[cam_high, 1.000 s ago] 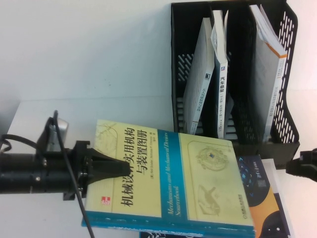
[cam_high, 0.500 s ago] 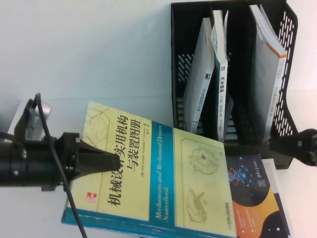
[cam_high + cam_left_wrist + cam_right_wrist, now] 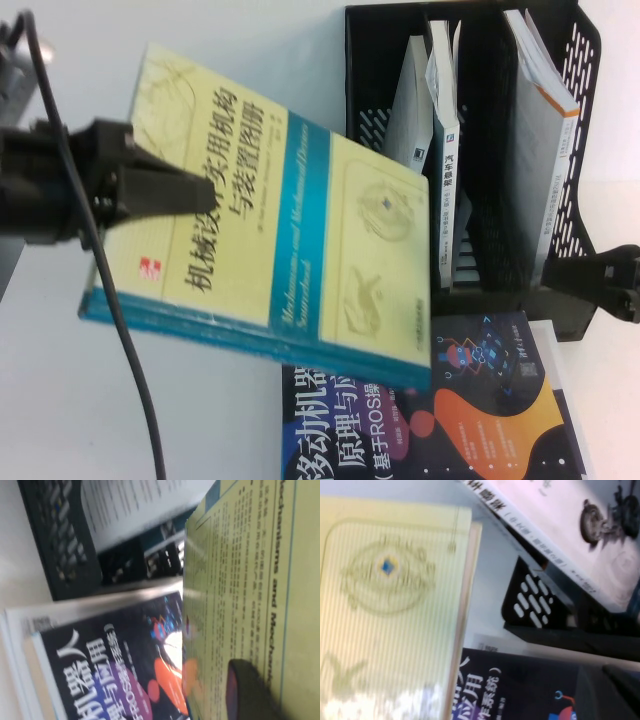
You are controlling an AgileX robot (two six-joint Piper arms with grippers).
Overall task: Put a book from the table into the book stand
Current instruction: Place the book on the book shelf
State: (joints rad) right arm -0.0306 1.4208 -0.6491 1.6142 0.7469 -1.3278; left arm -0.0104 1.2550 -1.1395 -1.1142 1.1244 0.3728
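Observation:
The yellow-green book leans at a slant with its corner (image 3: 423,374) past the book stand's front, so the robot's left gripper should move it forward and turn it upright into the book stand's end slot (image 3: 376,108).
The book (image 3: 300,230), pale yellow-green with a teal spine and black Chinese title, hangs tilted above the table (image 3: 220,415), just left of the black book stand (image 3: 362,120). My left gripper (image 3: 205,190) is shut on the book's left edge, one black finger (image 3: 245,690) lying across the cover (image 3: 260,570). In the right wrist view the book's cover (image 3: 385,605) fills one side, and the stand's slotted wall (image 3: 540,610) is behind it. My right gripper (image 3: 605,275) hovers at the stand's front right corner, holding nothing that I can see.
A dark navy book (image 3: 480,400) with orange shapes lies flat on the table below the lifted book and in front of the stand. White-spined books (image 3: 445,150) lean in the stand's middle and right slots. A black cable (image 3: 130,350) dangles from the left arm.
The left arm has raised the book up and away from the table, tilting it, and uncovered more of the navy book. The right gripper has edged in toward the stand.

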